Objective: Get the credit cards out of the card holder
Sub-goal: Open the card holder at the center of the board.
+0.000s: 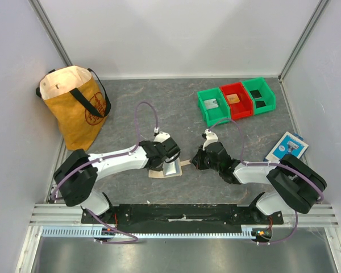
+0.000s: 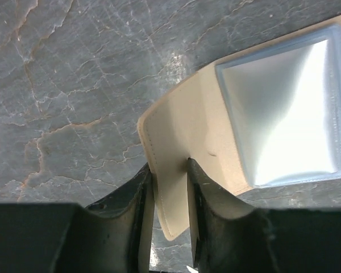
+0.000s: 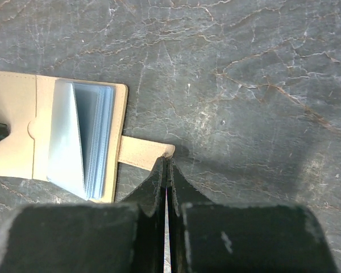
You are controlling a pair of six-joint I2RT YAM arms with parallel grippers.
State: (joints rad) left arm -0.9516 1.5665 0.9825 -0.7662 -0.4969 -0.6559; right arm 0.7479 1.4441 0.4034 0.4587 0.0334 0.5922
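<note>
The front sleeve (image 3: 67, 139) covers the sleeves behind it while my right gripper pins the small tan tab (image 3: 141, 152), so next my right gripper leaves the tab and flips the front sleeve over.
The tan card holder (image 1: 159, 173) lies open on the grey table between both arms, its pale blue sleeves (image 3: 85, 136) fanned upward. My left gripper (image 1: 169, 161) straddles a lifted corner of the tan flap (image 2: 182, 142). Its jaws are narrowed around the corner with a gap still showing, and one finger (image 2: 202, 193) touches the flap. My right gripper (image 1: 195, 161) is shut on the end of the small tan tab (image 3: 137, 152), pinning it at the tabletop. No credit cards show inside the holder. An orange-tan card (image 1: 234, 98) lies in the red bin and a black card (image 1: 260, 104) in the right green bin.
Three bins stand at the back right: green (image 1: 203, 104), red (image 1: 227, 91), green (image 1: 268, 91). The left green one holds a grey card. A blue-and-white packet (image 1: 286, 147) lies beside the right arm. A yellow tote bag (image 1: 74, 108) stands at the back left against the wall.
</note>
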